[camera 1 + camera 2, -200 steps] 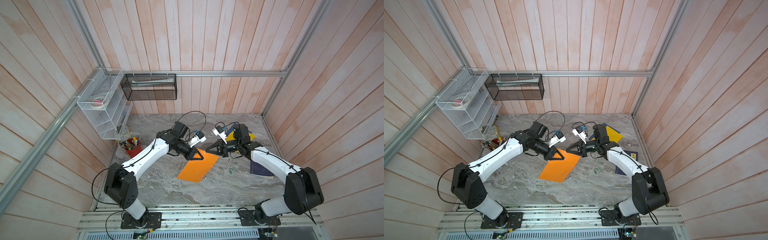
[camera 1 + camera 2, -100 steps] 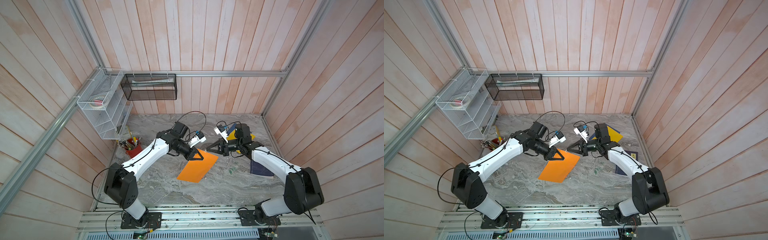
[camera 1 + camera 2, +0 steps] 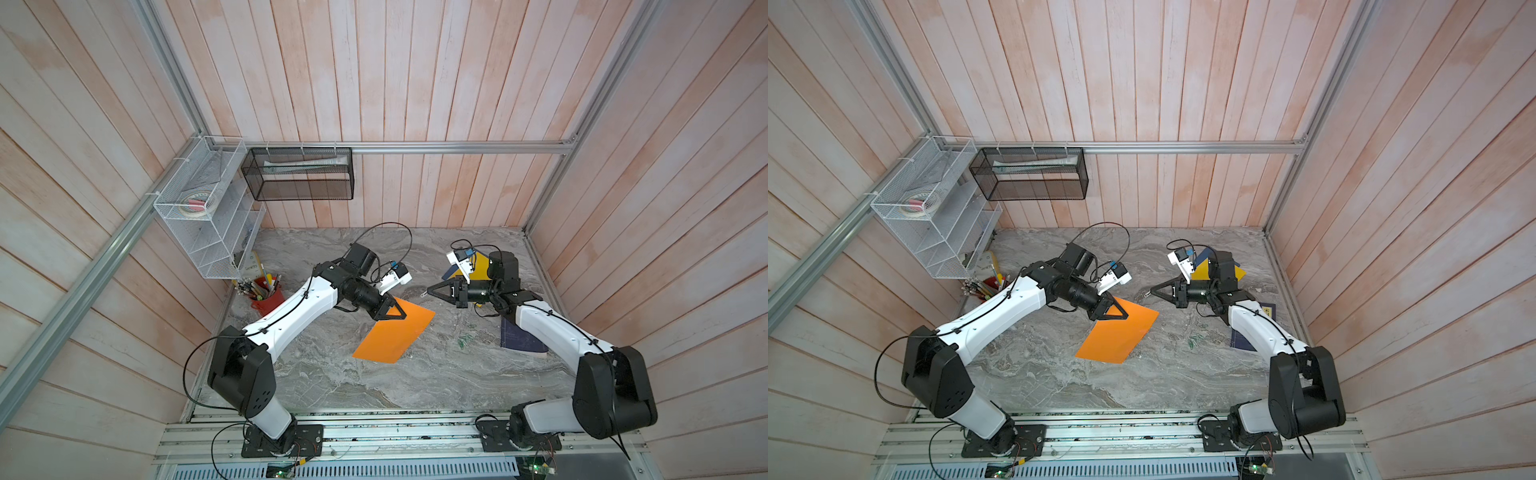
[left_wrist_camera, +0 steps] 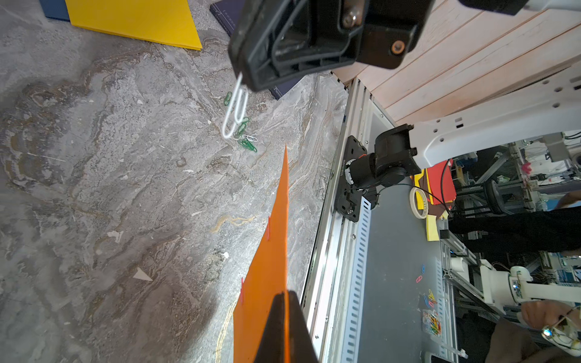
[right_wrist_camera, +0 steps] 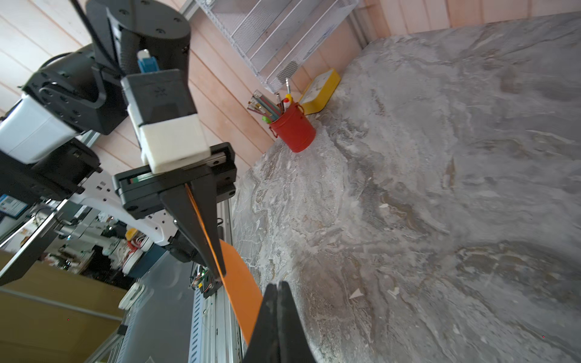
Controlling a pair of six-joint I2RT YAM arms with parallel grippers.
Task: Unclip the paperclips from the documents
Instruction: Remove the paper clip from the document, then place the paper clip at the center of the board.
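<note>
The silvery paperclip [image 3: 424,293] hangs free of the orange document's edge, so my right gripper should continue to go toward the loose green paperclips [image 3: 464,341] and let go of it next to them.
My left gripper [image 3: 400,316] [image 4: 286,294] is shut on a corner of the orange document [image 3: 395,336] [image 4: 267,267], lifting that corner off the table. Two pink paperclips [image 4: 268,229] sit on the sheet's edge. My right gripper [image 3: 429,291] [image 3: 1153,292] [image 5: 278,284] hovers a little to the right of that corner, shut on a silvery paperclip [image 4: 235,107] [image 3: 423,294] that hangs from its tips. The yellow document [image 3: 480,266] [image 4: 132,19] lies behind the right wrist, with a dark blue document [image 4: 53,8] under it.
Several loose green and silvery paperclips [image 3: 463,340] [image 4: 246,140] lie on the marble between the orange sheet and a navy book [image 3: 519,338]. A red pencil cup [image 3: 266,293] and a yellow box [image 5: 320,91] stand at the left wall under a white wire rack [image 3: 208,208].
My right gripper has drawn back a little to the right, away from the orange sheet's corner, with the silvery paperclip in it. The left arm and sheet have stayed put.
</note>
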